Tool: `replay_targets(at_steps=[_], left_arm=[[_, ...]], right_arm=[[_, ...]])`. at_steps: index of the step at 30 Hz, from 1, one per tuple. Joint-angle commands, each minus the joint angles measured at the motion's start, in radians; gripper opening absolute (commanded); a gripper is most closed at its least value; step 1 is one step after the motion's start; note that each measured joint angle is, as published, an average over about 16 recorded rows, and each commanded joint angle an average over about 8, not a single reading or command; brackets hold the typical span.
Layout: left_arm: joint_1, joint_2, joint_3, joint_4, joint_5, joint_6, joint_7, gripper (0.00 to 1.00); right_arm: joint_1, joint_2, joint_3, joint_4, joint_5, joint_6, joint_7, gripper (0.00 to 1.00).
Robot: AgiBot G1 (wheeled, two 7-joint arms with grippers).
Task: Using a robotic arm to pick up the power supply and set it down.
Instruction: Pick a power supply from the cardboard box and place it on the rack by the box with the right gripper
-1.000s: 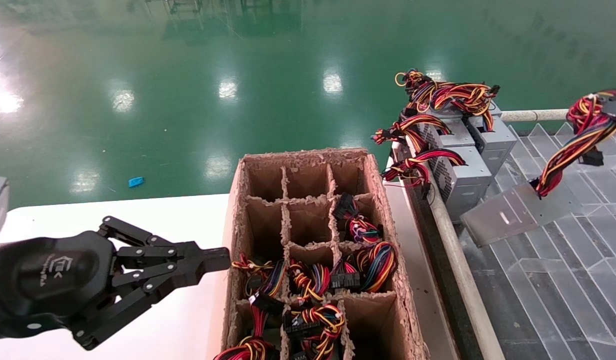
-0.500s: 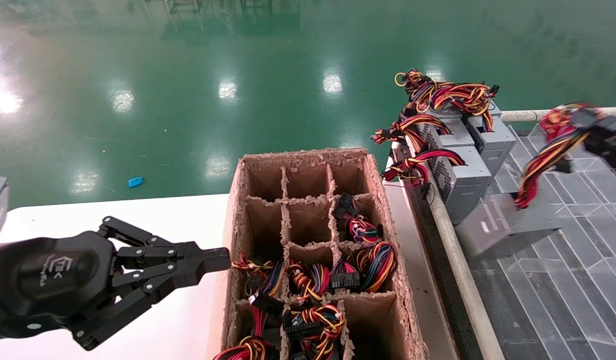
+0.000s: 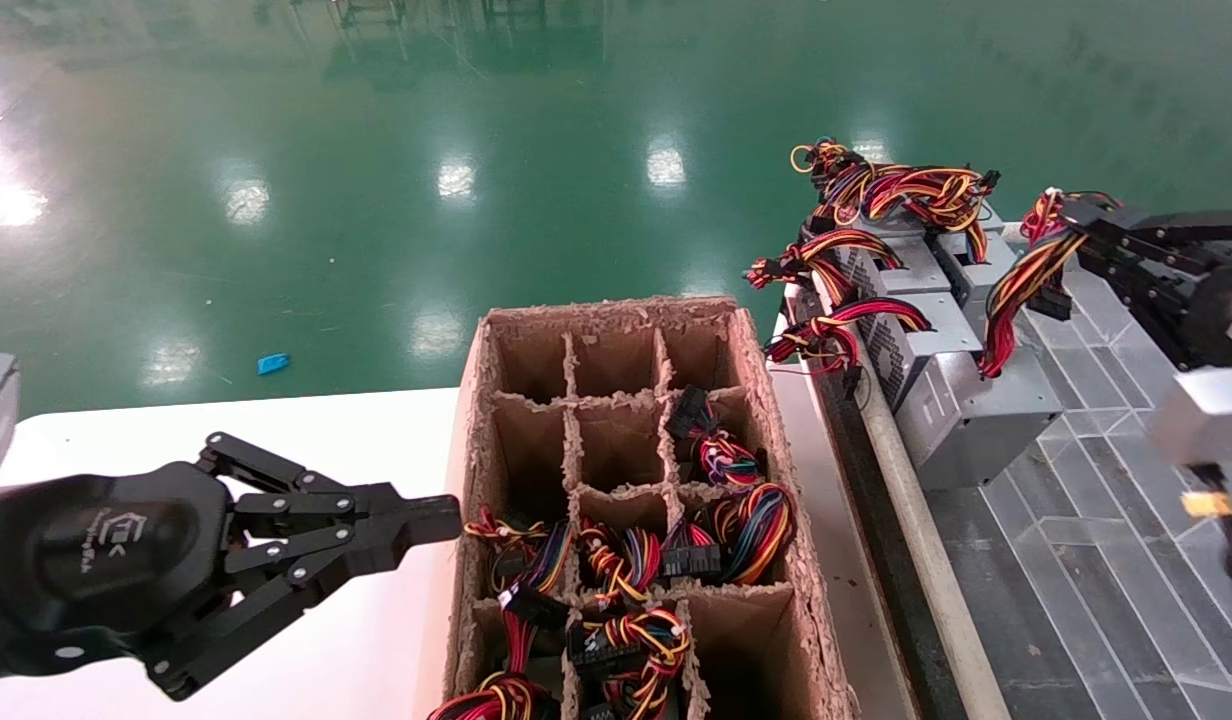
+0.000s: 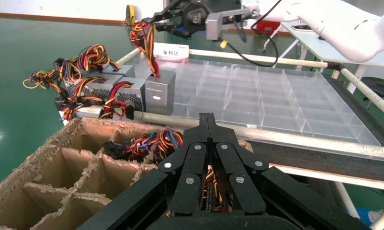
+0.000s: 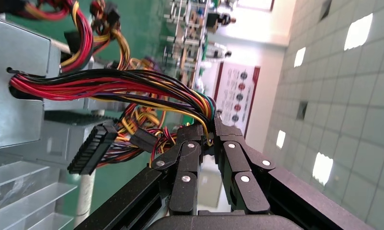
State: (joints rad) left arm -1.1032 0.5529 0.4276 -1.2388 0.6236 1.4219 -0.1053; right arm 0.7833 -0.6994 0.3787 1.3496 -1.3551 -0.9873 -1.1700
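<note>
My right gripper is holding the power supply upright in line with the row. It should now lower the power supply until its base rests on the tray, then let go.
The power supply is a plain grey box standing upright at the near end of a row of similar boxes, on the edge of the clear tray; whether its weight rests there I cannot tell. Its red, yellow and black wire bundle arches up into my right gripper, which is shut on the wires. In the right wrist view the wires run from the box to between the fingertips. The left gripper hangs shut and empty over the white table, beside the carton; in its wrist view the fingertips meet.
A cardboard carton with divider cells holds coiled cable bundles. Mesh-sided grey supplies with tangled wires stand behind the held one. A metal rail separates the carton from the clear compartment tray. The white table lies on the left.
The right gripper swung left and away with the wire bundle. The power supply went from hanging tilted over the tray to upright beside the row of grey boxes. The left arm stayed put.
</note>
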Motion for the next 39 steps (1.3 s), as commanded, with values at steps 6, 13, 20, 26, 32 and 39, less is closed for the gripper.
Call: replay_targets(at_steps=[6,13,20,26,32,39], left_arm=[[0.000,0.000,0.000,0.000,0.000,0.000,0.000,0.00],[0.000,0.000,0.000,0.000,0.000,0.000,0.000,0.00],[0.000,0.000,0.000,0.000,0.000,0.000,0.000,0.00],[0.000,0.000,0.000,0.000,0.000,0.000,0.000,0.00],[0.000,0.000,0.000,0.000,0.000,0.000,0.000,0.00],[0.000,0.000,0.000,0.000,0.000,0.000,0.000,0.00]], right_arm=[[0.044,-0.042,-0.088,-0.006,-0.134,0.097,0.109,0.00],[0.107,-0.044,-0.188,-0.002,-0.291,0.114,0.335,0.19],[0.172,-0.045,-0.249,0.007,-0.369,0.080,0.475,1.00],[0.195,-0.034,-0.266,0.008,-0.370,0.037,0.525,1.00],[0.219,-0.014,-0.287,0.008,-0.382,-0.012,0.577,1.00],[0.246,0.014,-0.292,0.010,-0.380,-0.050,0.613,1.00]])
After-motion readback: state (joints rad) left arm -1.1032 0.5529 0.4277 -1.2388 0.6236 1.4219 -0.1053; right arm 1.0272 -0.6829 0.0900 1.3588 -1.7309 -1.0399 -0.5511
